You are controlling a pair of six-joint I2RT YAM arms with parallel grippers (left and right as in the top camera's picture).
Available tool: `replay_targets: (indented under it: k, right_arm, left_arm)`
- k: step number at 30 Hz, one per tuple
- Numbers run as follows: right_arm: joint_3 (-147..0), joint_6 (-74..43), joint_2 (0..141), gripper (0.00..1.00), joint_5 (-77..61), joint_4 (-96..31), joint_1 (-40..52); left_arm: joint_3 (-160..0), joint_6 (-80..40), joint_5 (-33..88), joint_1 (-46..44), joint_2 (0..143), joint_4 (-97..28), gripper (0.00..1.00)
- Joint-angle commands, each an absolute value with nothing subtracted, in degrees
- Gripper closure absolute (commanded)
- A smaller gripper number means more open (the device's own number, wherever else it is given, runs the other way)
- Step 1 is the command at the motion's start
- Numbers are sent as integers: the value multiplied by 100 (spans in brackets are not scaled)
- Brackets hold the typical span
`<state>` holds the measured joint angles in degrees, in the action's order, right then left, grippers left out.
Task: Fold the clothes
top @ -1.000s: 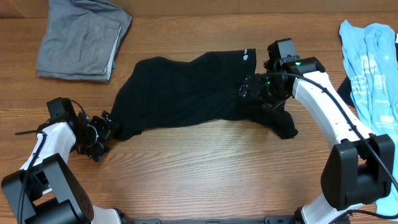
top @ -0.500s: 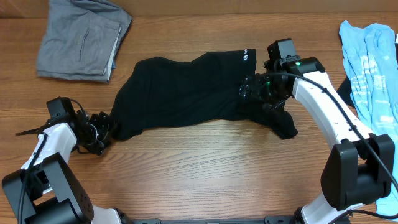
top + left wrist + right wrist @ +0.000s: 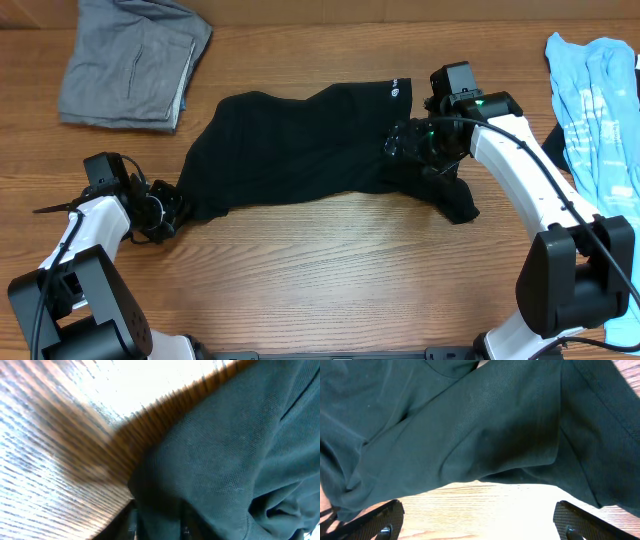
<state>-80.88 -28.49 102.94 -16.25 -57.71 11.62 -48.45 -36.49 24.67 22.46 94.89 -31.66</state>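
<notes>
I should use my right gripper to pinch the opposite folded edge (image 3: 553, 440), because my left gripper holds the crumpled black T-shirt (image 3: 295, 145) only by a corner. Both grippers will then lift it open.
The clothes, a black T-shirt (image 3: 300, 145), lie crumpled across the middle of the wooden table, with a small white round logo (image 3: 396, 90) at the top right hem. My left gripper (image 3: 170, 208) is at the shirt's lower left corner. In the left wrist view the dark fabric (image 3: 225, 450) runs down between the narrowed jaws of the left gripper (image 3: 159, 527). My right gripper (image 3: 400, 145) hovers open over the shirt's right side. In the right wrist view the right gripper (image 3: 480, 525) has its fingers (image 3: 380, 520) wide apart, with bare wood between them and the shirt (image 3: 480, 425) just beyond.
A grey folded garment (image 3: 130, 60) lies at the back left. A light blue printed shirt (image 3: 600, 100) lies at the right edge. Bare wooden table (image 3: 330, 280) stretches along the front.
My left gripper has slid right onto the shirt's lower left corner and narrowed its jaws around the fabric. The right arm has not moved.
</notes>
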Motion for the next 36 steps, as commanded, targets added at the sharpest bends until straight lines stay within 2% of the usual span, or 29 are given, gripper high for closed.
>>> replay_targets:
  k: [1,3,14,21,24,25,26,29,30,32,35,36]
  right_arm:
    - [-8062,-2902,10269,0,-1299,-5756,1162]
    - [-8062,-3061,10269,0,-1133,-5791,1162]
    - [-8062,-2880,10403,0,-751,-5343,1155]
    - [-8062,-2871,10982,0,-539,-5269,1151]
    - [-8062,-2869,11220,7,-823,-5264,1151]
    - [-8062,-2869,11253,12,-819,-5264,1157]
    - [-8062,-2869,11286,20,-821,-5256,1157]
    - [-8062,-2871,11308,33,-821,-5253,1157]
    - [-8062,-2871,11308,35,-821,-5251,1157]
    - [-8062,-2871,11308,45,-821,-5249,1157]
    - [-8062,-2875,11308,55,-821,-5247,1157]
    - [-8062,-2875,11308,56,-821,-5236,1157]
  left_arm:
    - [-4799,-3605,2274,2193,9535,-3173,87]
    - [-4799,-3597,2150,2193,9535,-3218,96]
    - [-4799,-3339,1863,2193,9535,-3319,96]
    - [-4799,-3212,1863,2193,9535,-3406,96]
    - [-4799,-3214,1863,2193,9535,-3404,96]
    - [-4799,-3214,1863,2193,9535,-3404,96]
    - [-4799,-3214,1863,2193,9535,-3404,96]
    - [-4799,-3212,1861,2193,9535,-3404,96]
    - [-4799,-3212,1861,2193,9535,-3404,96]
    - [-4799,-3212,1861,2193,9535,-3404,96]
    - [-4799,-3210,1839,2193,9535,-3406,96]
    - [-4799,-3210,1813,2193,9535,-3409,96]
